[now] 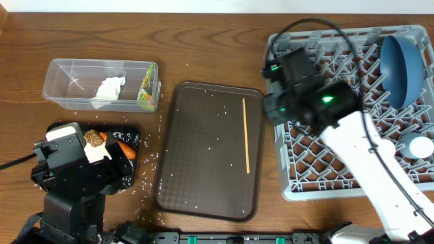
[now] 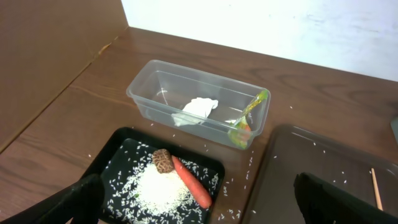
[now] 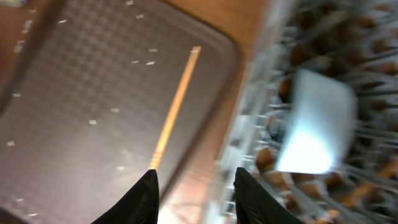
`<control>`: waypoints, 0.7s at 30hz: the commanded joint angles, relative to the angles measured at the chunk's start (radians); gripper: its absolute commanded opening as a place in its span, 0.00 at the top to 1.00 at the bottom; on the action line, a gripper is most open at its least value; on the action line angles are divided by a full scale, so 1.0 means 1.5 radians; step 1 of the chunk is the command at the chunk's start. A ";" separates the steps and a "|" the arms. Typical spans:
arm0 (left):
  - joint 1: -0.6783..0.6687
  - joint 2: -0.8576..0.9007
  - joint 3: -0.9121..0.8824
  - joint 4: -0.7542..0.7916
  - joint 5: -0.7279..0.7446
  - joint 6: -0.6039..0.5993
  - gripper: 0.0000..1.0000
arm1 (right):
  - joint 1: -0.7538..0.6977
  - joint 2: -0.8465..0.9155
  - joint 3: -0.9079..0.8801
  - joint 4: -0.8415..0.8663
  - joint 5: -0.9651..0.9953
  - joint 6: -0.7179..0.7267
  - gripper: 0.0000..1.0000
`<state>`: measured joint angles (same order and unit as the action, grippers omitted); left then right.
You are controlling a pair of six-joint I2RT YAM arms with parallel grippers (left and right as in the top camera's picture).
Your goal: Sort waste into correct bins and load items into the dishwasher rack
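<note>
The wooden chopstick (image 3: 171,117) is not yet between my open fingers, so I should keep moving my right gripper down to its far half (image 1: 245,118) until they straddle it.
The clear tub (image 1: 68,85) holds the white napkin (image 1: 108,88) and the yellow-green wrapper (image 1: 146,93); all three also show in the left wrist view, tub (image 2: 149,84), napkin (image 2: 198,109), wrapper (image 2: 247,118). The black tray (image 2: 118,152) holds rice (image 2: 158,186), the brown lump (image 2: 163,159) and the carrot (image 2: 191,182). My left gripper (image 2: 199,208) is open and empty above this tray. A wooden chopstick (image 1: 246,135) lies on the brown serving tray. My right gripper (image 3: 196,190) is open and empty over the grey rack's (image 1: 352,176) left edge, near the chopstick (image 3: 174,118).
The dark-blue dish (image 1: 400,61) stands in the rack's far right, with the light-blue cup (image 1: 415,146) below it. A blurred pale object (image 3: 317,130) sits in the rack under my right arm. Rice grains are scattered on the brown serving tray (image 1: 203,149) and the table beside it.
</note>
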<state>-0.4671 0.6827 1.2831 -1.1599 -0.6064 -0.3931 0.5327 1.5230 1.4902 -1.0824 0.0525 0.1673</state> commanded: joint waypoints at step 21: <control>0.003 0.001 0.002 -0.002 -0.010 -0.006 0.02 | 0.068 0.390 0.000 0.069 0.024 0.213 0.66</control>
<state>-0.4671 0.6827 1.2831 -1.1599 -0.6064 -0.3931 0.6582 2.0830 1.4899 -0.9806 0.1226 0.5076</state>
